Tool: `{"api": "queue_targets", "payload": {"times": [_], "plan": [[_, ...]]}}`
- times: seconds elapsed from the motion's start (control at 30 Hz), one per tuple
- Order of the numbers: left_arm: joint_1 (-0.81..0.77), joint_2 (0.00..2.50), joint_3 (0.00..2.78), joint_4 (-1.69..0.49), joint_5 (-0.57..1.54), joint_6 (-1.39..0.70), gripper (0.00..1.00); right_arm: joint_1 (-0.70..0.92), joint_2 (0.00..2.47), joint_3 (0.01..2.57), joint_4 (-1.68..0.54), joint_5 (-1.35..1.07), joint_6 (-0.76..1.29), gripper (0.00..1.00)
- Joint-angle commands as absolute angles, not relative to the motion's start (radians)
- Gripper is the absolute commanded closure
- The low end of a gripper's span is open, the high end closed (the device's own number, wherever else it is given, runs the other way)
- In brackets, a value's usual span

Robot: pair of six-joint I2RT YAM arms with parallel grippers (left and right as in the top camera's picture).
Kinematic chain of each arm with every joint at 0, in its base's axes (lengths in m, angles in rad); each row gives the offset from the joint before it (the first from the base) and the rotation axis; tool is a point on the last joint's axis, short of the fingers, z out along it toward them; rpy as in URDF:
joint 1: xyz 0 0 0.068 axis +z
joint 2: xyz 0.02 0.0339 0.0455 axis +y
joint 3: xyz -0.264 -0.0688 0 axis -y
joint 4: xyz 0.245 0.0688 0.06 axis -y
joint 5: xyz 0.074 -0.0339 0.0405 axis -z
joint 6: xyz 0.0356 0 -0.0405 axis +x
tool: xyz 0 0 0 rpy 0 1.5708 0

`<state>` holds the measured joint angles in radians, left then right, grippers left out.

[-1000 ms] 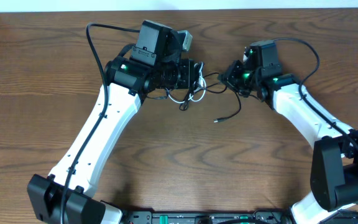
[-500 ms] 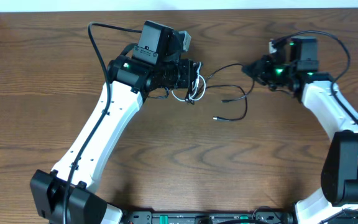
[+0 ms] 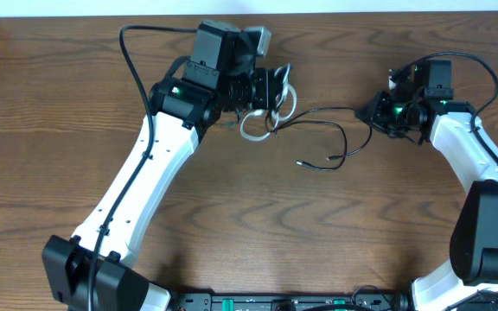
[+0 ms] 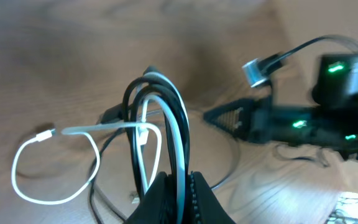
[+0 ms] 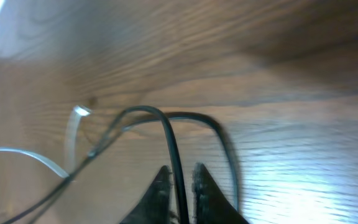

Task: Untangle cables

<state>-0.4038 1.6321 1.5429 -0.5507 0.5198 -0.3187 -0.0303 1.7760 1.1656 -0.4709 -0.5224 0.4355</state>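
Next, my right gripper lets go of the black cable and pulls the white loop (image 3: 293,99) away, because the white cable crosses the black loops (image 4: 132,125) in my left gripper.
My left gripper (image 3: 271,91) is shut on a bunch of loops of both cables, the white cable (image 3: 252,131) and the black cable (image 3: 322,123). In the left wrist view the white cable (image 4: 166,112) and black cable (image 4: 129,106) arch up out of the left gripper (image 4: 179,186). The white cable's plug end (image 4: 42,134) hangs at the left. From the bunch, the black cable stretches right to my right gripper (image 3: 373,112). A slack loop of it and a plug end (image 3: 301,162) lie on the table. In the right wrist view the black cable (image 5: 169,143) runs between the tips of my right gripper (image 5: 179,177).
The wooden table (image 3: 249,225) carries only the cables and both arms. The thick black wire of the left arm (image 3: 132,69) arcs over the far left. The table's far edge meets a white wall just behind the left gripper.
My right gripper has pulled to the right, drawing the black cable out of the bunch. The left gripper has moved toward the far edge with the loops, and the white loops have spread.
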Motion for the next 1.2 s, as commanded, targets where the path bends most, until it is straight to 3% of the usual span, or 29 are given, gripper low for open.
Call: {"api": "queue_targets", "payload": {"times": [0.0, 0.03, 0.07, 0.1, 0.17, 0.4, 1.17], "plan": [[-0.403, 1.599, 1.543, -0.454, 0.595, -0.353, 0.93, -0.036, 1.779, 1.166, -0.494, -0.444, 0.333, 0.66], [-0.403, 1.592, 1.543, -0.422, 0.595, -0.370, 0.92, -0.036, 1.779, 1.166, -0.500, -0.443, 0.311, 0.43], [-0.403, 1.588, 1.543, -0.396, 0.596, -0.381, 0.92, -0.037, 1.779, 1.166, -0.506, -0.443, 0.289, 0.28], [-0.403, 1.584, 1.543, -0.369, 0.596, -0.381, 0.92, -0.038, 1.779, 1.166, -0.512, -0.444, 0.276, 0.21], [-0.402, 1.575, 1.543, -0.321, 0.595, -0.394, 0.92, -0.039, 1.778, 1.166, -0.517, -0.453, 0.256, 0.16], [-0.403, 1.559, 1.543, -0.211, 0.595, -0.448, 0.93, -0.039, 1.755, 1.257, -0.520, -0.717, 0.115, 0.11], [-0.403, 1.577, 1.543, -0.394, 0.595, -0.451, 0.92, 0.072, 1.651, 1.367, -0.486, -0.841, 0.114, 0.21]]}}
